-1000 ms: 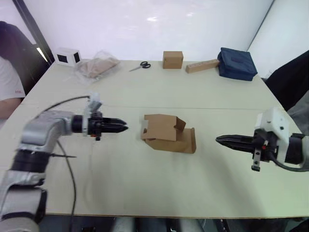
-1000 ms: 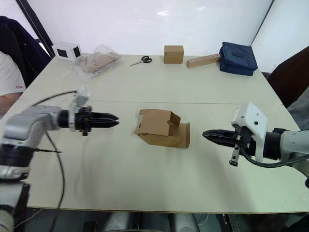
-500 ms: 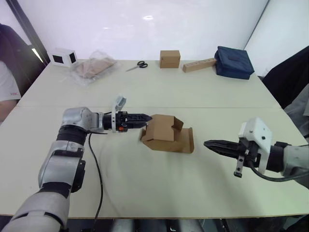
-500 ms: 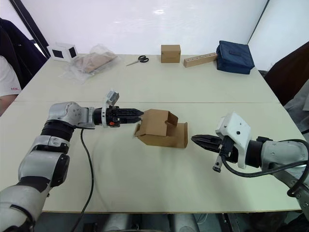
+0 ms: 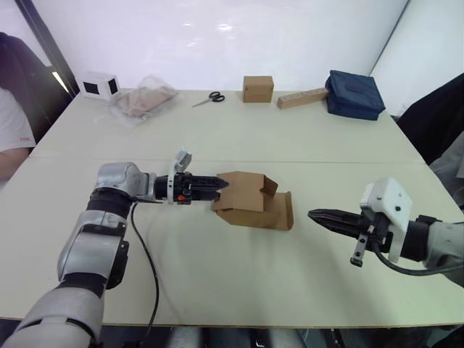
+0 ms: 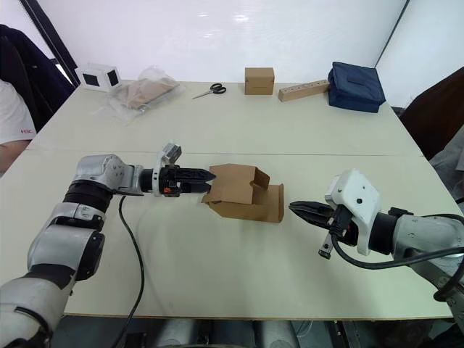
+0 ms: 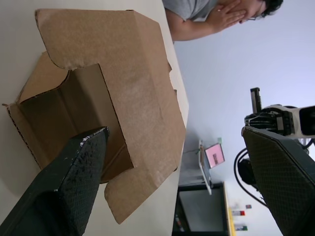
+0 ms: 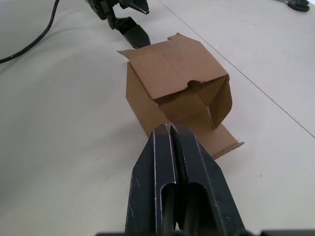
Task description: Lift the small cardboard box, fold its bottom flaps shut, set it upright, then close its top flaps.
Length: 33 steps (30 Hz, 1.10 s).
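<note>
The outstretched flap (image 5: 272,215) should keep sticking out with its edge still bent when the robot lifts the small cardboard box, because the flap's creased edge (image 5: 290,211) stands up on its own.
The small cardboard box (image 5: 252,200) lies on its side in the middle of the table, a plain brown carton with flaps open at both ends. One flap (image 5: 287,211) rests flat on the table at the end toward my right arm. I cannot tell the bottom flaps from the top flaps. My left gripper (image 5: 221,183) is open at the box's left end, and the left wrist view shows the box (image 7: 128,88) between its spread fingers. My right gripper (image 5: 312,214) is shut and empty, pointing at the box from a short gap on the right.
Along the table's far edge stand a white box with black squares (image 5: 100,85), a plastic bag (image 5: 145,101), scissors (image 5: 209,97), a neat brown cube box (image 5: 258,88), a wooden block (image 5: 302,98) and a blue bag (image 5: 354,94). A person (image 5: 11,138) sits at the left.
My left gripper has travelled right from well clear of the box to its left end. My right gripper has come a little closer to the box. The box has not moved.
</note>
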Tool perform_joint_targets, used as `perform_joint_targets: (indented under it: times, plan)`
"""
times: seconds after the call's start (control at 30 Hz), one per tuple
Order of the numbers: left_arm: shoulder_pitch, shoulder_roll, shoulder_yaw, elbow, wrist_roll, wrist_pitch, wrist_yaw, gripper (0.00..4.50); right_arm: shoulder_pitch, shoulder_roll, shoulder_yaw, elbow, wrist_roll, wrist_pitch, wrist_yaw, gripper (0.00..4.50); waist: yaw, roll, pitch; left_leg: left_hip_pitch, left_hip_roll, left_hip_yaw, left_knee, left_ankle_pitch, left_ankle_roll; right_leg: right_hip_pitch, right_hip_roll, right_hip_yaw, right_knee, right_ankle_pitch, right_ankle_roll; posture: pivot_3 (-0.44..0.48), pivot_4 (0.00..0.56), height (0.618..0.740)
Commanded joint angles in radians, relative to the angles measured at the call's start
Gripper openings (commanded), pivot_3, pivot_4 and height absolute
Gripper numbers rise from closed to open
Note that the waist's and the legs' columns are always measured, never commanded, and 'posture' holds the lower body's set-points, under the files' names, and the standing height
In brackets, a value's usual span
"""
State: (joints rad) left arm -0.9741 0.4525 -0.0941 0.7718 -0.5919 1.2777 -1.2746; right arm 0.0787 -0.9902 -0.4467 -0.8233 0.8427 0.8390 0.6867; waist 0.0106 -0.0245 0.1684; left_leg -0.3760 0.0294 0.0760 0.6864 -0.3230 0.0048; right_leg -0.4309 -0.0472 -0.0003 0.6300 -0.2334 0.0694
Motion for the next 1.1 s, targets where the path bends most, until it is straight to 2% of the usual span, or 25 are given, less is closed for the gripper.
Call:
perform_joint_targets:
  times: [0.03,0.6,0.7,0.83,1.03,1.1]
  plan:
    - [-0.029,-0.067,0.011,0.055,0.014,-0.043,-0.007,4.45,-0.015,-0.011,-0.024,-0.026,0.010,-0.006,-0.008,0.00,0.003,0.000,0.000,0.000,0.000,0.000,0.000,0.000,0.000,0.000,0.000,0.000,0.000,0.000,0.000,0.000,0.150,0.740]
    - [-0.153,-0.161,0.016,0.313,0.130,-0.166,-0.124,4.45,0.051,-0.010,-0.095,-0.101,0.063,0.034,-0.062,0.00,0.000,-0.001,0.000,-0.001,-0.002,-0.001,0.000,0.000,0.000,0.000,0.000,0.000,-0.001,0.000,0.000,0.000,0.150,0.740]
    - [-0.164,-0.177,0.023,0.339,0.150,-0.186,-0.134,3.77,0.062,-0.010,-0.104,-0.113,0.068,0.037,-0.072,0.00,0.002,-0.001,0.000,-0.001,-0.002,-0.001,0.000,0.000,0.000,0.000,0.000,0.000,-0.001,0.000,0.000,0.000,0.150,0.740]
    - [-0.176,-0.187,0.044,0.366,0.163,-0.199,-0.137,2.13,0.075,-0.010,-0.115,-0.127,0.084,0.040,-0.085,0.00,0.001,-0.001,0.000,-0.001,-0.002,-0.001,0.000,0.000,0.000,0.000,0.000,0.000,-0.001,0.000,0.000,0.000,0.150,0.740]
    - [-0.177,-0.194,0.054,0.377,0.186,-0.208,-0.155,0.01,0.090,-0.013,-0.123,-0.141,0.093,0.042,-0.099,0.00,0.000,-0.001,0.000,-0.001,-0.002,-0.001,0.000,0.000,0.000,0.000,0.000,0.000,0.000,0.000,0.000,0.000,0.150,0.740]
    - [-0.177,-0.194,0.053,0.375,0.192,-0.202,-0.168,0.01,0.092,-0.014,-0.122,-0.142,0.097,0.042,-0.104,0.00,0.001,-0.001,0.000,-0.001,-0.002,-0.001,0.000,0.000,0.000,0.000,0.000,0.000,0.000,0.000,0.000,0.000,0.150,0.740]
